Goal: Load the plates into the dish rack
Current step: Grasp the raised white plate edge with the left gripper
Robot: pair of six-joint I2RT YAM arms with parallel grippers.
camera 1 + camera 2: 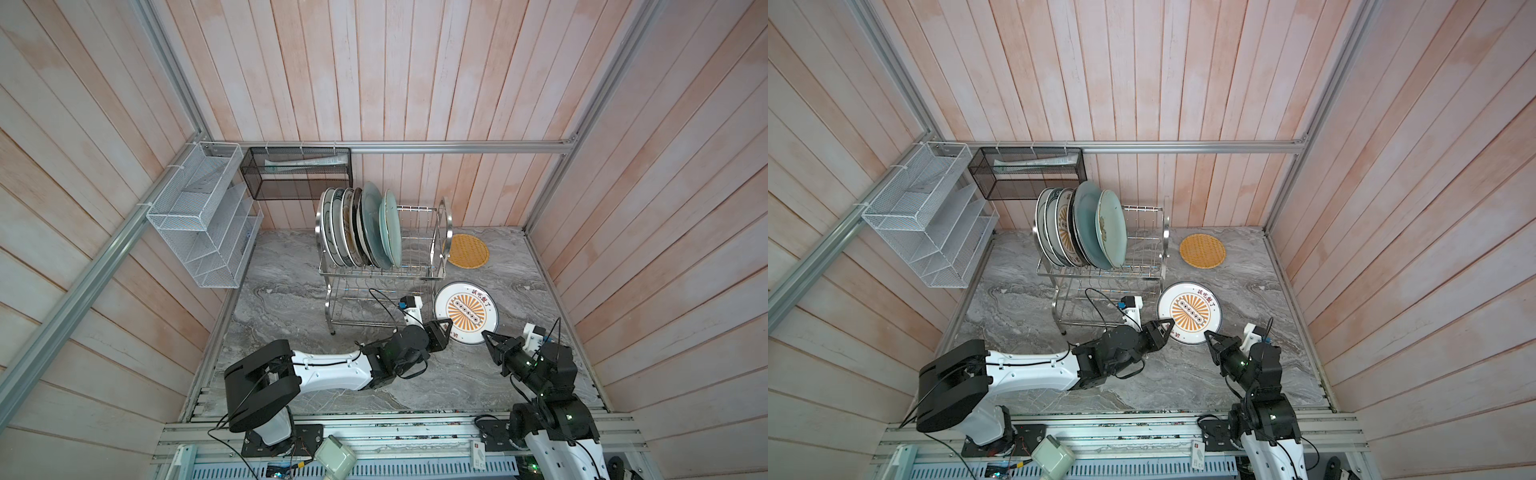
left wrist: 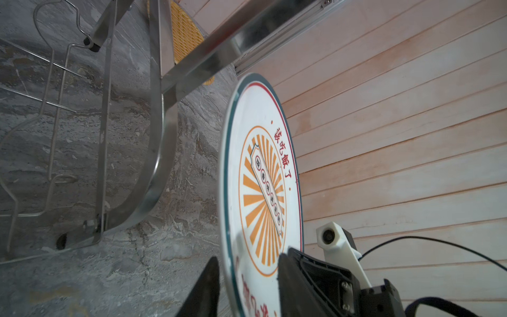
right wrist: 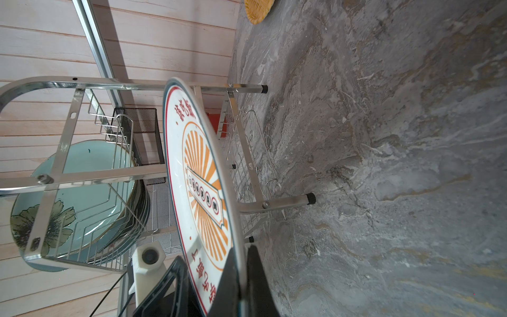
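Note:
The white plate's near rim [image 1: 480, 339] is in my closed right gripper, so that gripper should open and move away before my left gripper lifts the plate to the rack [image 1: 415, 249].
A white plate with an orange sunburst [image 1: 465, 311] [image 1: 1188, 311] [image 2: 260, 178] [image 3: 203, 178] hangs tilted above the stone table, in front of the dish rack's right end. My right gripper [image 1: 486, 334] [image 1: 1208, 334] [image 3: 242, 251] is shut on its near rim. My left gripper [image 1: 446, 326] [image 1: 1168, 325] [image 2: 248, 263] straddles its left rim with the jaws close in; whether they pinch is unclear. The steel dish rack [image 1: 446, 220] [image 1: 1165, 232] [image 2: 162, 137] [image 3: 68, 175] holds several upright plates [image 1: 365, 224] [image 1: 1084, 228] at its left end. An orange lattice plate [image 1: 468, 251] [image 1: 1202, 249] lies flat beside it.
A white mesh organiser [image 1: 199, 224] and a black mesh basket [image 1: 299, 174] hang on the walls at back left. Wooden panel walls close in the grey stone table [image 1: 291, 316] on three sides. The rack's right-hand prongs [image 1: 417, 232] stand bare.

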